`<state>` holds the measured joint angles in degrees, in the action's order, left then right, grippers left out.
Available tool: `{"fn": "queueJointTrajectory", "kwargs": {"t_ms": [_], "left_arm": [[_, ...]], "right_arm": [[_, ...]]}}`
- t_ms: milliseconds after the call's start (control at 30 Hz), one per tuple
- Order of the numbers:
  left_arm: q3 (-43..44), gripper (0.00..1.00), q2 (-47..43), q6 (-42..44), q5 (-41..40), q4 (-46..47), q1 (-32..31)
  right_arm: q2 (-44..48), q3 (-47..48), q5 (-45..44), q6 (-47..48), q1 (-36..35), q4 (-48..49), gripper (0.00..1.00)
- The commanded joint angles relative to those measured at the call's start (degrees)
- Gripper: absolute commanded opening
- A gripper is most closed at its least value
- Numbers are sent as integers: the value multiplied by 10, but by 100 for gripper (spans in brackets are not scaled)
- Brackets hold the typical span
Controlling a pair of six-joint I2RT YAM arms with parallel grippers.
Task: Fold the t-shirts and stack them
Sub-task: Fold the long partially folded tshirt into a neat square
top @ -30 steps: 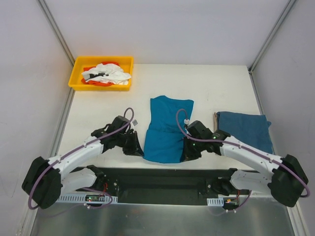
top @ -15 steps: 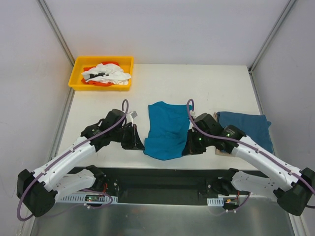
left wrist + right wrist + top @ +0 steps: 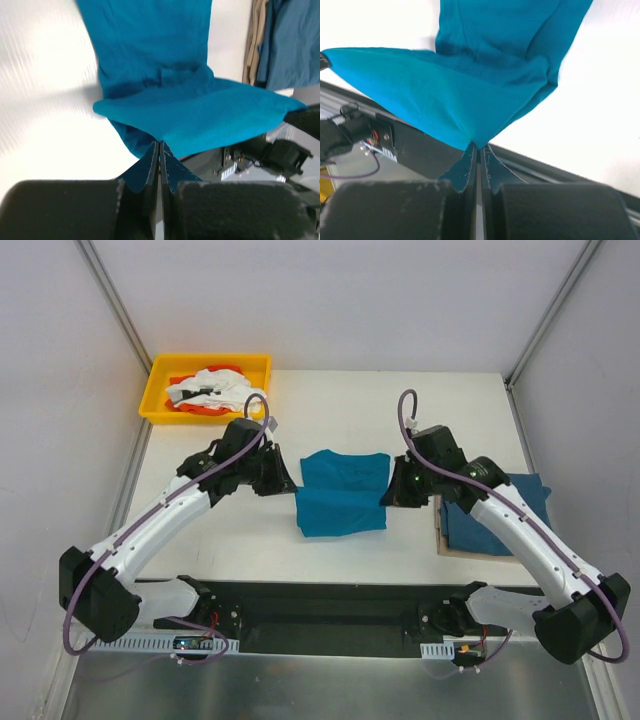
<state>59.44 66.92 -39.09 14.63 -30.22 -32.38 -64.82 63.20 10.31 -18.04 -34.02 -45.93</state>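
The teal-blue t-shirt's held edge (image 3: pixel 340 492) is hanging tight and lined up with its far edge (image 3: pixel 345 454), so my left gripper should keep bringing it outward until the two edges meet, and then let go.
A teal-blue t-shirt (image 3: pixel 342 492) lies in the middle of the white table, its near half lifted and carried back over its far half. My left gripper (image 3: pixel 292 483) is shut on the shirt's left corner (image 3: pixel 160 141). My right gripper (image 3: pixel 388 496) is shut on the shirt's right corner (image 3: pixel 477 145). The cloth hangs taut between the two grippers (image 3: pixel 200 117) (image 3: pixel 420 95). A second, darker blue folded t-shirt (image 3: pixel 505 510) lies at the right on a folded brown cloth; it also shows in the left wrist view (image 3: pixel 292 45).
A yellow bin (image 3: pixel 153 390) with white and orange cloth stands at the back left. The folded brown cloth's edge (image 3: pixel 440 530) sits right of the right gripper. Grey walls close in both sides. A black rail (image 3: pixel 330 610) runs along the near table edge.
Both grippers have moved away from the near edge toward the back, carrying the shirt's near hem up and over; the shirt now looks about half as long.
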Motion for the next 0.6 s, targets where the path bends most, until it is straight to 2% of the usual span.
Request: {"fn": "queueJointTrajectory", "kwargs": {"t_ms": [0, 267, 567], "left_arm": [[46, 0, 69, 26, 4, 49, 24], [128, 0, 185, 39, 64, 84, 72], [195, 0, 263, 45, 95, 85, 108]], "right_arm": [[-29, 53, -5, 32, 33, 25, 1], [-77, 75, 35, 49, 84, 52, 1], [-159, 137, 81, 68, 141, 81, 1]]}}
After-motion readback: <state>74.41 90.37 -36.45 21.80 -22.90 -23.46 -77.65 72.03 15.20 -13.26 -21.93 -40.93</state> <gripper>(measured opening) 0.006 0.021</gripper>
